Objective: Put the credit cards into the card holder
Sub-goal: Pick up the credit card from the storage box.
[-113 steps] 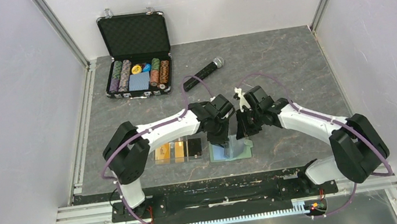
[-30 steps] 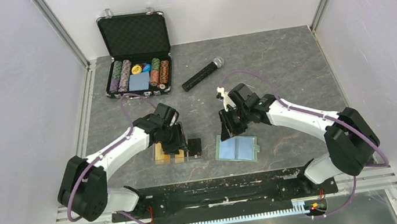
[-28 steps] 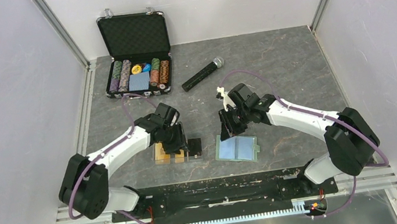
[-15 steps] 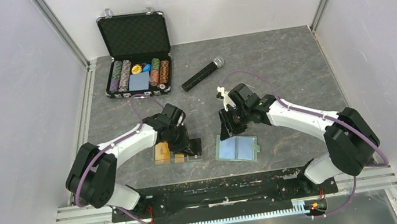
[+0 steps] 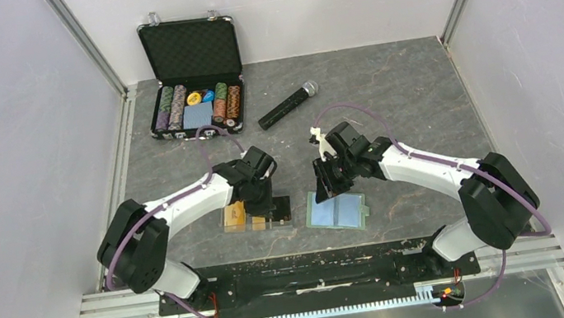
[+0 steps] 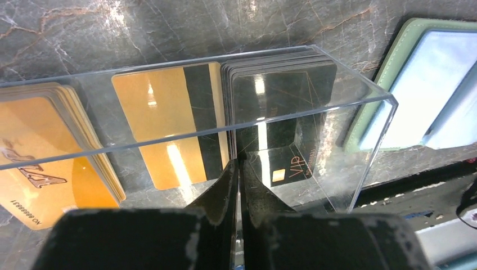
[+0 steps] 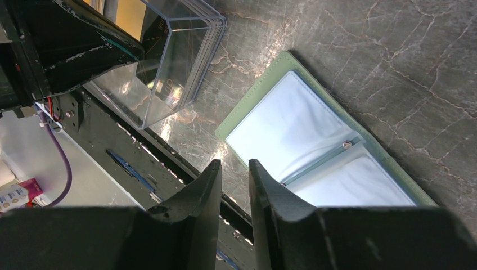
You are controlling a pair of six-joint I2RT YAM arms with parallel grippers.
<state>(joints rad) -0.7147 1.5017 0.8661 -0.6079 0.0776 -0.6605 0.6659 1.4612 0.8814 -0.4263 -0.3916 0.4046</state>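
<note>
My left gripper is to open at the black stack's edge [image 6: 232, 126] because the clear tray's end [image 5: 290, 211] is free, and my right gripper should brace that end of the tray before taking a card.
The credit cards lie in a clear tray [image 6: 365, 129]: an orange stack [image 6: 39, 140] on the left, a gold-tan card [image 6: 163, 112] in the middle and a black stack [image 6: 292, 90] on the right. My left gripper [image 6: 239, 163] reaches into the tray [image 5: 257, 215], shut on the left edge of the top black card. The card holder [image 5: 338, 212] lies open and flat to the right of the tray, its light blue inside up [image 7: 304, 124]. Just above the holder's near left corner, my right gripper [image 7: 234, 166] is open by a narrow gap with nothing in it.
An open black case of poker chips [image 5: 198, 104] stands at the back left. A black microphone [image 5: 288, 105] lies behind the two grippers. The black base rail [image 5: 320, 274] runs just in front of the tray and card holder.
My left gripper has slid right along the tray from the gold-tan card to the black stack, and its jaws have shut. The right arm has moved a little to the left and up.
</note>
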